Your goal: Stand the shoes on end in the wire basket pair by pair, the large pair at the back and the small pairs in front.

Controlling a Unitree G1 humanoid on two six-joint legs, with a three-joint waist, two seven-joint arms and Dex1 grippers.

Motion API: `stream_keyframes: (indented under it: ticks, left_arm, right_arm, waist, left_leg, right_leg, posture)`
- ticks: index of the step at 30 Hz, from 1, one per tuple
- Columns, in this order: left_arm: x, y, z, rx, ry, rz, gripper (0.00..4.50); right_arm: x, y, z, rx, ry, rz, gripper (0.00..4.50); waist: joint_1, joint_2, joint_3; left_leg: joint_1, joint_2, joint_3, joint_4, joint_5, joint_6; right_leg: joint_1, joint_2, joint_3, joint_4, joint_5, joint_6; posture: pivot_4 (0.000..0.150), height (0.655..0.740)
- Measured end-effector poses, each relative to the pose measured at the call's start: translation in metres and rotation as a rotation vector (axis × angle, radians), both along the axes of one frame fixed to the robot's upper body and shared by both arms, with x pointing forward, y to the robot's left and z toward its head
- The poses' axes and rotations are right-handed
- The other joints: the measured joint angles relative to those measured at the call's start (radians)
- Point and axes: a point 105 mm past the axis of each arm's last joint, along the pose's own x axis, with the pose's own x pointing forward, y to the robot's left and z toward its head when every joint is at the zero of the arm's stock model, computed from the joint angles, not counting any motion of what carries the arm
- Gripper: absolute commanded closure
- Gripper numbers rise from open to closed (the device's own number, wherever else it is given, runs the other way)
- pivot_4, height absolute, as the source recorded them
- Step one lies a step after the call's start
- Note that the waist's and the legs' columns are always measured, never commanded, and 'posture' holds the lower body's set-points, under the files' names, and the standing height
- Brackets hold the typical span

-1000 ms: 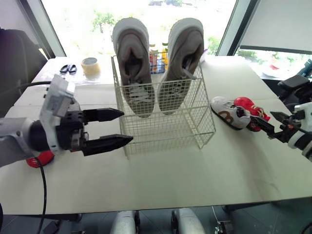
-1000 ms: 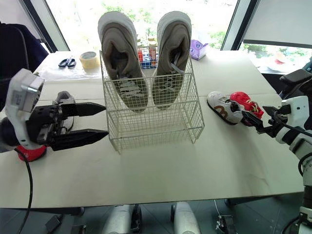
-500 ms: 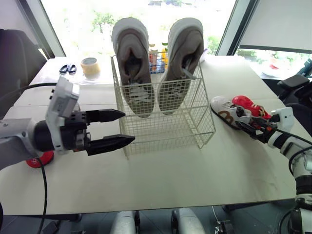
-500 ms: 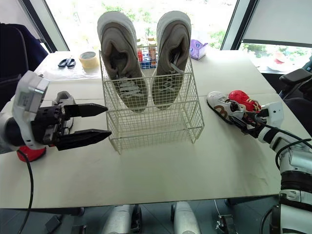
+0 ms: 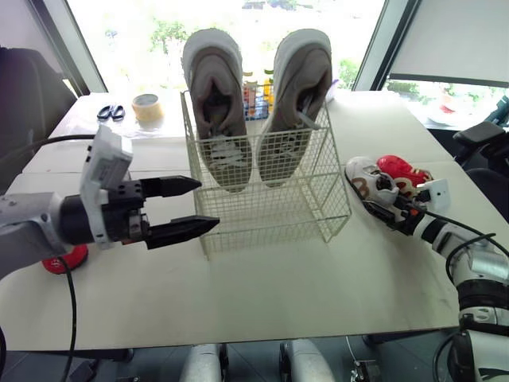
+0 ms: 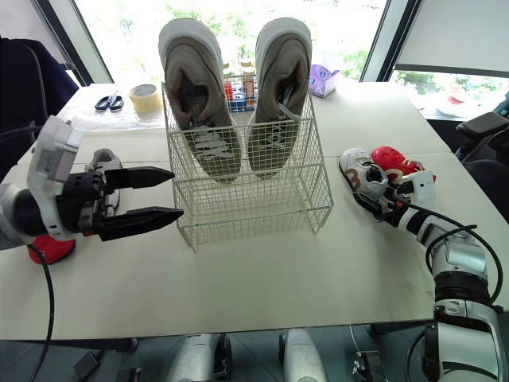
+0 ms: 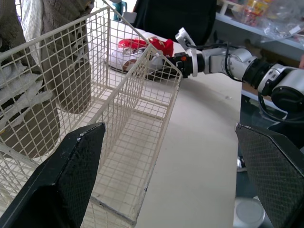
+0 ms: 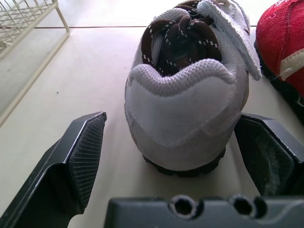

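The white shoe's puffy knit collar is wide open around an empty space. The white shoe's heel will therefore get squashed and fold inward when I grip it and lift it.
The wire basket stands mid-table with two large grey shoes upright on end at its back; the front half holds nothing. To its right lie a small white shoe with brown laces and a small red shoe. My right gripper is open at the white shoe's heel, one finger on each side, and I cannot tell if they touch it. Open and holding nothing, my left gripper hovers just left of the basket's front corner. Another small pale shoe and a red one lie behind my left arm.
Scissors and a tape roll sit at the table's far left corner. Bottles stand behind the basket, with a purple object to their right. A dark chair is beyond the table's right edge.
My right gripper has moved left along the table up to the white shoe's heel, so its fingers now flank it. The left gripper has barely shifted.
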Motion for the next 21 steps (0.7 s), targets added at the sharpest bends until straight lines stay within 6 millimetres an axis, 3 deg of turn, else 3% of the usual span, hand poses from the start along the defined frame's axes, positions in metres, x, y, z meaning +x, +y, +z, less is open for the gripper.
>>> stream_keyframes:
  ticks: [9, 12, 14, 18, 19, 21]
  left_arm:
    - [0.002, 0.001, -0.001, 0.007, 0.003, -0.002, 0.03]
    - [0.003, 0.002, -0.001, 0.012, -0.004, 0.006, 0.00]
    - [0.004, 0.002, -0.001, 0.012, -0.004, 0.007, 0.00]
    - [0.004, 0.002, -0.001, 0.012, -0.005, 0.007, 0.00]
    - [0.004, 0.002, 0.000, 0.011, -0.005, 0.008, 0.00]
    - [0.006, 0.003, 0.006, -0.009, -0.022, 0.010, 0.00]
  right_arm:
    - [0.025, 0.003, -0.002, 0.096, -0.064, -0.138, 0.00]
    - [0.030, 0.007, -0.003, 0.099, -0.080, -0.145, 0.87]
    - [0.031, 0.006, -0.003, 0.091, -0.091, -0.149, 1.91]
    - [0.033, 0.006, 0.003, 0.074, -0.124, -0.148, 3.34]
    - [0.033, 0.006, 0.004, 0.073, -0.128, -0.148, 3.55]
    - [0.031, 0.002, 0.008, 0.054, -0.142, -0.158, 3.55]
  waist:
    - [-0.003, 0.000, 0.000]
    - [-0.002, 0.000, 0.000]
    - [-0.002, 0.000, 0.000]
    - [-0.005, 0.000, 0.000]
    - [-0.005, 0.000, 0.000]
    - [-0.004, 0.000, 0.000]
  left_leg:
    - [0.000, 0.000, 0.000, 0.000, 0.000, 0.000]
    - [0.000, 0.000, 0.000, 0.000, 0.000, -0.001]
    - [0.000, 0.000, 0.000, 0.001, 0.000, -0.001]
    - [0.000, 0.000, 0.000, 0.001, 0.000, -0.001]
    - [0.000, 0.000, 0.000, 0.001, 0.000, -0.001]
    - [-0.001, 0.000, 0.000, 0.001, 0.000, -0.001]
  right_leg:
    - [-0.001, 0.000, 0.000, 0.003, 0.000, 0.000]
    - [-0.001, 0.000, 0.000, 0.003, 0.000, 0.000]
    - [-0.001, 0.000, 0.000, 0.003, 0.000, 0.000]
    - [-0.001, 0.000, 0.000, 0.003, 0.000, 0.000]
    - [-0.001, 0.000, 0.000, 0.003, 0.000, 0.000]
    - [-0.002, 0.000, 0.000, 0.004, 0.000, 0.000]
  posture:
    - [0.150, 0.6609]
    - [0.150, 0.6609]
    - [0.150, 0.6609]
    - [0.150, 0.6609]
    - [0.150, 0.6609]
    - [0.150, 0.6609]
